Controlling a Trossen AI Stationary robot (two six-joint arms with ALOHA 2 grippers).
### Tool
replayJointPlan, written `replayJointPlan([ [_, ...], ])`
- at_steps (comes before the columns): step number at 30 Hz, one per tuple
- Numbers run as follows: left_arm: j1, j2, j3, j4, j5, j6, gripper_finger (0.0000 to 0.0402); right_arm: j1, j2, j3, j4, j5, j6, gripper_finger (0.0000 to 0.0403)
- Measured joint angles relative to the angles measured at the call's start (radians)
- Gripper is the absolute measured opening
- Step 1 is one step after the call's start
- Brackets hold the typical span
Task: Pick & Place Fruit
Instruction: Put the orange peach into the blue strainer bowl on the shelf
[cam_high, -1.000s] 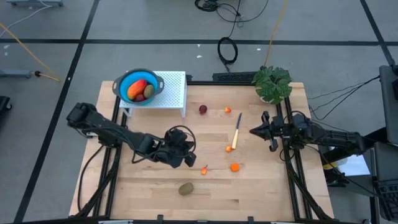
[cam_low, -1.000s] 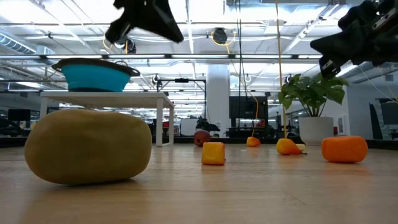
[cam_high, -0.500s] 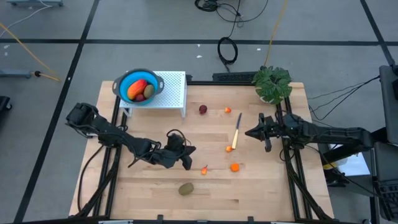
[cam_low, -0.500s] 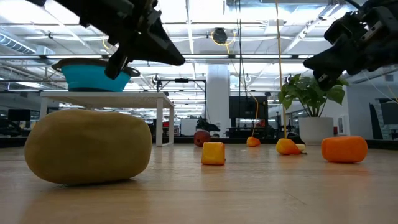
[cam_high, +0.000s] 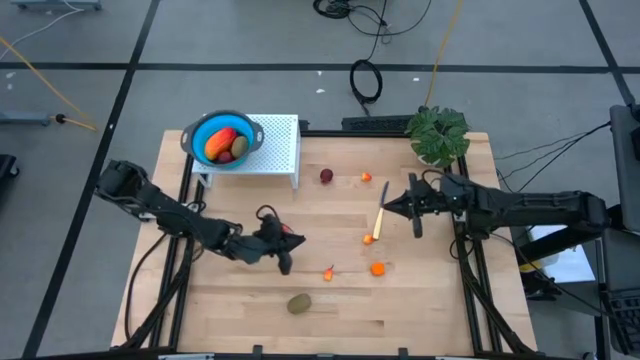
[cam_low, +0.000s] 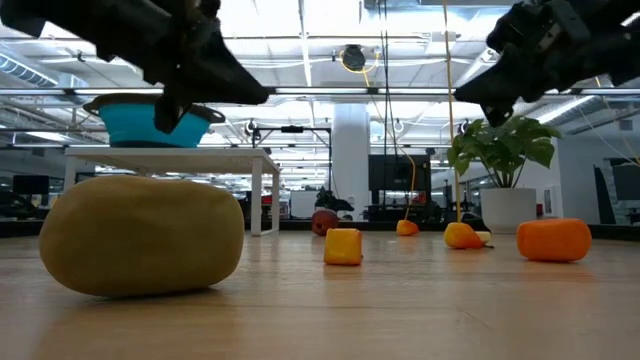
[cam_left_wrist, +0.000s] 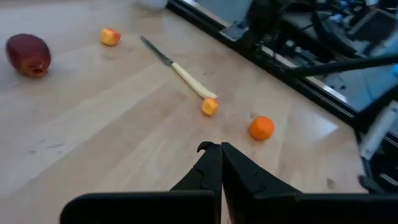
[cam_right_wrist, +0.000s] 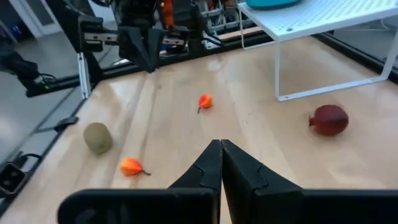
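My right gripper should stay on its way, because the orange bit (cam_high: 366, 177) next to the dark red ball lies clear of the knife. It should go on toward that bit and open above it.
A blue bowl (cam_high: 225, 138) holding a red-orange piece and other fruit stands on a white rack (cam_high: 275, 140) at the far left. On the table lie a dark red ball (cam_high: 326, 176), small orange bits (cam_high: 367, 239), an orange ball (cam_high: 377, 268) and a brown-green oval (cam_high: 299, 303). My left gripper (cam_high: 293, 242) hovers shut above the table's middle left, empty, its shut tips (cam_left_wrist: 221, 148) aimed toward the orange bits. My right gripper (cam_high: 388, 208) hovers shut and empty just right of the yellow-handled knife (cam_high: 381, 212).
A potted plant (cam_high: 438, 135) stands at the far right corner. The rack's legs (cam_right_wrist: 278, 74) rise from the table near the red ball (cam_right_wrist: 329, 119). Bare wood lies along the near edge around the oval (cam_low: 140, 235).
My left gripper has sunk toward the table and drawn back a little toward the left edge, staying shut. My right gripper has reached toward the table's left, closing on the knife, also shut. No fruit has moved.
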Motion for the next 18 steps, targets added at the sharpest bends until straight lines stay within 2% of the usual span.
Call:
replayJointPlan([
  [4,0.012,-0.087,-0.090,0.072,0.063,0.051,0.0001,0.000,0.077,0.055,-0.001,0.024,-0.024,0.0000],
  [14,0.079,-0.365,-0.266,0.047,0.164,0.159,0.0006,0.006,0.261,0.181,0.000,0.098,-0.072,0.0000],
  [18,0.103,-0.490,-0.323,-0.013,0.198,0.179,0.0001,0.006,0.327,0.225,-0.001,0.148,-0.073,0.0000],
])
